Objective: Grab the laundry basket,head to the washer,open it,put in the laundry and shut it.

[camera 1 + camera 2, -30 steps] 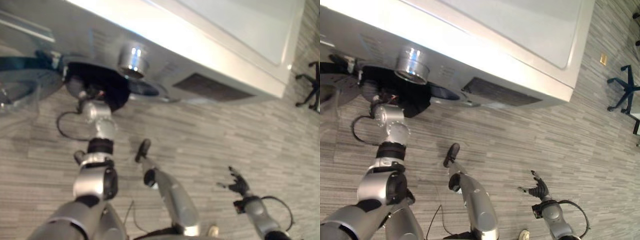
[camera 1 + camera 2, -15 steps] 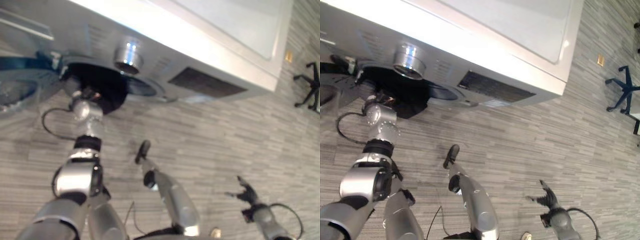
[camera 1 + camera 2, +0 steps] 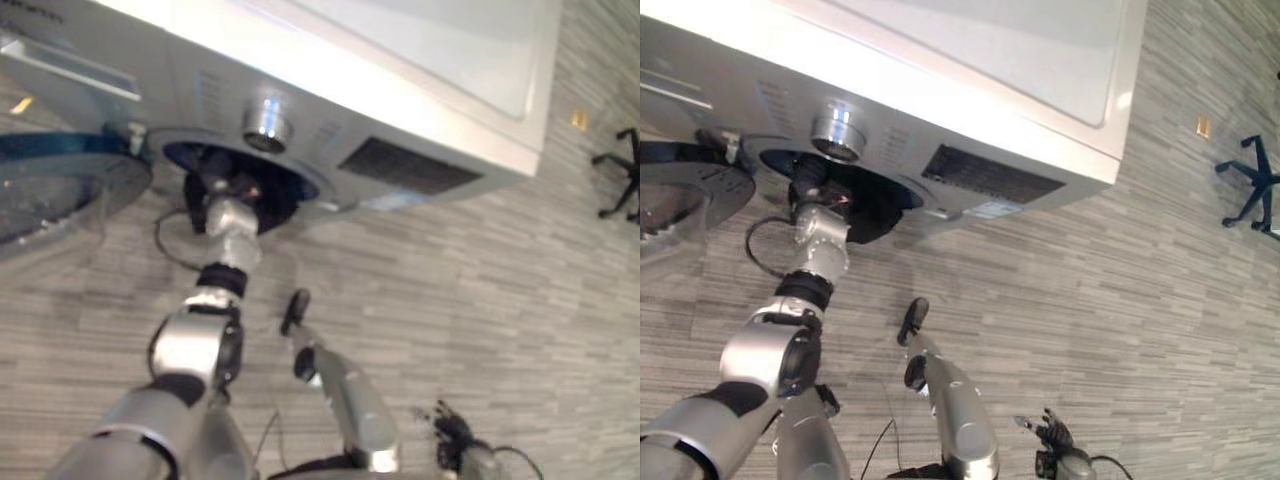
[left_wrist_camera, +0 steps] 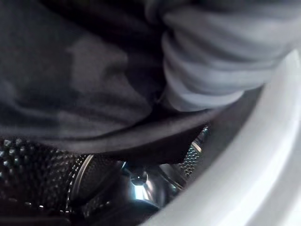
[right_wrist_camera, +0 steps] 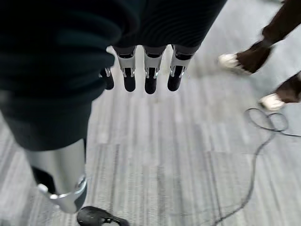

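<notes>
My gripper will push the dark garment (image 3: 279, 210) in. The garment droops over the drum's lower rim (image 3: 272, 228), so it will fold inward and clear the drum's opening.
The white washer (image 3: 420, 60) stands with its round glass door (image 3: 60, 190) swung open to the left. My left arm reaches into the dark drum opening (image 3: 285, 190), and my left hand (image 3: 808, 182) is just inside its rim. In the left wrist view, dark laundry (image 4: 84, 84) and my hand's grey ribbed thumb are in the drum, above its dimpled metal wall (image 4: 28, 160) and beside the white door rim (image 4: 254, 165). My right hand (image 3: 1050, 435) hangs low over the floor, open and holding nothing, with its fingers (image 5: 149, 70) straight.
A silver control knob (image 3: 265, 120) sits above the drum opening. A black office chair base (image 3: 1250, 185) stands at the far right. A person's shoes (image 5: 235, 60) are on the striped grey floor near my right hand.
The camera has shifted, so the washer sits differently in view. My left arm stays reaching into the drum. My right hand has dropped lower, toward the bottom edge.
</notes>
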Robot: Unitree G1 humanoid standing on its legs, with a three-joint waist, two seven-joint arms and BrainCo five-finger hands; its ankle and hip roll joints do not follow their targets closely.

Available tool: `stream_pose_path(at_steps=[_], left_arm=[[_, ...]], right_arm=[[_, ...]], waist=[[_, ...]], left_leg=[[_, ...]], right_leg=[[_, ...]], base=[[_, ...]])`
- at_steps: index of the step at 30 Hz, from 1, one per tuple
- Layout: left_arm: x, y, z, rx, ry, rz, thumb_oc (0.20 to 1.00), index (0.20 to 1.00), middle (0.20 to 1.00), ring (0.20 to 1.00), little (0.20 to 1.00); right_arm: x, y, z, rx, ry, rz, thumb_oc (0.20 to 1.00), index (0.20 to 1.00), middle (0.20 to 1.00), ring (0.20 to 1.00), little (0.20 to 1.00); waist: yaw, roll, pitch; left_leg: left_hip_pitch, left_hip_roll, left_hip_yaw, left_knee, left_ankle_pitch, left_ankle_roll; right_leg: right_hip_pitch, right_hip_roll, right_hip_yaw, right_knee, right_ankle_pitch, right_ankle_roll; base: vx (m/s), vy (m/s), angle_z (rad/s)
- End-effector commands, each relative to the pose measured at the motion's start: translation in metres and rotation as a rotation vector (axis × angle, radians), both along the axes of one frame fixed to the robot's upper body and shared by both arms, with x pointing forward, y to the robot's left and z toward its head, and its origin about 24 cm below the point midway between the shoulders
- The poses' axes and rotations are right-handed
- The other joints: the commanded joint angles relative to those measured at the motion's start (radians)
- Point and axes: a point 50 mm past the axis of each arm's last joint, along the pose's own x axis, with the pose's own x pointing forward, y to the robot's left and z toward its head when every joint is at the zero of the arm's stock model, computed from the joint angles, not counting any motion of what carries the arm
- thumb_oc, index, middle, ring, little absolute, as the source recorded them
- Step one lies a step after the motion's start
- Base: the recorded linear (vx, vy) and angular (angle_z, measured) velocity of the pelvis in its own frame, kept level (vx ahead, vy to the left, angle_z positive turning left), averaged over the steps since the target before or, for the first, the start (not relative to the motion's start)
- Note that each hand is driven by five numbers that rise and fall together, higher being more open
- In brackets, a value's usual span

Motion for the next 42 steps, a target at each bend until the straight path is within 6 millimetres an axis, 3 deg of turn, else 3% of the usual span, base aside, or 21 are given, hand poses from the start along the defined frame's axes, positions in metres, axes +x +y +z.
stream_pose_path(at_steps=[1,2,4,9,13,15,17,19,21,24,27,28,32,38,42], left_arm=[[-0.001,-0.023,0.067,0.093,-0.240,-0.061,0.200,0.200,0.200,0.200,0.200],[-0.002,-0.034,0.065,0.091,-0.242,-0.092,0.200,0.200,0.200,0.200,0.200],[-0.002,-0.035,0.066,0.077,-0.244,-0.095,0.200,0.200,0.200,0.200,0.200],[0.001,-0.025,0.078,0.013,-0.263,-0.069,0.200,0.200,0.200,0.200,0.200],[0.000,-0.006,0.106,-0.013,-0.342,-0.017,0.200,0.200,0.200,0.200,0.200],[-0.001,-0.002,0.112,-0.015,-0.359,-0.004,0.200,0.200,0.200,0.200,0.200],[-0.006,0.003,0.131,-0.015,-0.423,0.015,0.200,0.200,0.200,0.200,0.200],[-0.018,-0.004,0.156,-0.001,-0.539,0.006,0.200,0.200,0.200,0.200,0.200],[-0.019,-0.005,0.156,0.000,-0.540,0.007,0.200,0.200,0.200,0.200,0.200],[-0.041,-0.021,0.179,0.021,-0.682,-0.011,0.200,0.200,0.200,0.200,0.200],[-0.049,-0.031,0.174,0.016,-0.705,-0.019,0.200,0.200,0.200,0.200,0.200],[-0.052,-0.043,0.153,-0.039,-0.680,-0.041,0.200,0.200,0.200,0.200,0.200],[-0.054,-0.055,0.133,-0.089,-0.634,-0.051,0.200,0.200,0.200,0.200,0.200],[-0.059,-0.065,0.123,-0.149,-0.624,-0.071,0.200,0.200,0.200,0.200,0.200],[-0.064,-0.076,0.122,-0.177,-0.630,-0.100,0.200,0.200,0.200,0.200,0.200]], right_arm=[[0.010,-0.022,0.014,-0.054,-0.067,-0.010,1.000,1.000,1.000,1.000,1.000],[0.008,-0.028,0.016,-0.077,-0.065,0.011,1.000,1.000,1.000,1.000,1.000],[0.008,-0.032,0.017,-0.088,-0.065,0.015,1.000,1.000,1.000,1.000,1.000],[0.010,-0.048,0.027,-0.116,-0.102,0.003,1.000,1.000,1.000,1.000,1.000],[0.024,-0.059,0.045,-0.115,-0.216,-0.025,1.000,1.000,1.000,1.000,1.000],[0.027,-0.061,0.049,-0.114,-0.235,-0.021,1.000,1.000,1.000,1.000,1.000],[0.034,-0.061,0.057,-0.102,-0.286,-0.012,1.000,1.000,1.000,1.000,1.000],[0.041,-0.058,0.066,-0.074,-0.349,-0.003,1.000,1.000,1.000,1.000,1.000],[0.042,-0.058,0.066,-0.073,-0.351,-0.005,1.000,1.000,1.000,1.000,1.000],[0.053,-0.048,0.072,-0.037,-0.402,0.019,1.000,1.000,1.000,1.000,1.000],[0.057,-0.039,0.073,-0.017,-0.414,0.038,1.000,1.000,1.000,1.000,1.000],[0.064,-0.026,0.075,0.020,-0.438,0.073,1.000,1.000,1.000,1.000,1.000],[0.067,-0.017,0.075,0.049,-0.452,0.094,1.000,1.000,1.000,1.000,1.000],[0.074,-0.016,0.082,0.048,-0.476,0.119,1.000,1.000,1.000,1.000,1.000],[0.079,-0.017,0.088,0.043,-0.497,0.130,1.000,1.000,1.000,1.000,1.000]], waist=[[0.002,-0.044,0.057],[-0.005,-0.047,0.057],[-0.009,-0.051,0.057],[-0.026,-0.069,0.057],[-0.049,-0.100,0.057],[-0.054,-0.102,0.057],[-0.061,-0.107,0.057],[-0.070,-0.110,0.057],[-0.072,-0.108,0.057],[-0.075,-0.102,0.057],[-0.073,-0.098,0.057],[-0.065,-0.101,0.057],[-0.060,-0.111,0.057],[-0.051,-0.127,0.057],[-0.051,-0.120,0.057]], left_leg=[[0.071,0.003,-0.017,0.118,-0.176,0.011],[0.064,0.000,-0.015,0.127,-0.181,0.012],[0.060,0.000,-0.015,0.132,-0.182,0.012],[0.034,0.007,-0.016,0.152,-0.191,0.011],[-0.053,0.022,-0.035,0.228,-0.214,0.013],[-0.076,0.029,-0.040,0.246,-0.223,0.014],[-0.129,0.034,-0.055,0.294,-0.232,0.019],[-0.182,0.039,-0.065,0.329,-0.245,0.026],[-0.192,0.041,-0.071,0.338,-0.247,0.026],[-0.260,0.043,-0.086,0.367,-0.254,0.030],[-0.285,0.040,-0.097,0.378,-0.260,0.032],[-0.293,0.035,-0.103,0.373,-0.258,0.035],[-0.298,0.033,-0.109,0.368,-0.259,0.039],[-0.335,0.033,-0.130,0.393,-0.266,0.045],[-0.359,0.031,-0.135,0.406,-0.268,0.048]], right_leg=[[0.023,-0.023,0.035,-0.013,0.005,0.100],[0.018,-0.025,0.038,-0.009,0.004,0.100],[0.015,-0.024,0.040,-0.008,0.005,0.100],[-0.006,-0.019,0.050,-0.006,0.009,0.103],[-0.065,-0.011,0.048,0.015,0.006,0.099],[-0.081,-0.011,0.044,0.020,0.005,0.099],[-0.112,-0.011,0.037,0.036,-0.002,0.095],[-0.163,-0.017,0.022,0.062,-0.017,0.087],[-0.168,-0.018,0.019,0.067,-0.020,0.087],[-0.229,-0.031,-0.001,0.099,-0.028,0.083],[-0.247,-0.036,-0.010,0.107,-0.029,0.081],[-0.254,-0.038,-0.013,0.107,-0.025,0.081],[-0.261,-0.040,-0.021,0.111,-0.023,0.083],[-0.278,-0.038,-0.034,0.115,-0.026,0.080],[-0.301,-0.041,-0.036,0.124,-0.026,0.079]], base=[[0.00,0.000,0.00],[0.00,0.000,0.00],[0.00,0.000,0.00],[0.00,-0.039,-0.04],[-0.01,-0.077,-0.05],[0.00,-0.066,-0.03],[0.02,-0.082,-0.04],[0.03,-0.081,0.04],[0.00,-0.023,0.07],[0.02,-0.070,0.11],[0.01,-0.010,0.16],[0.02,0.002,0.17],[0.02,-0.001,0.11],[0.01,-0.019,0.07],[0.00,0.000,0.00]])
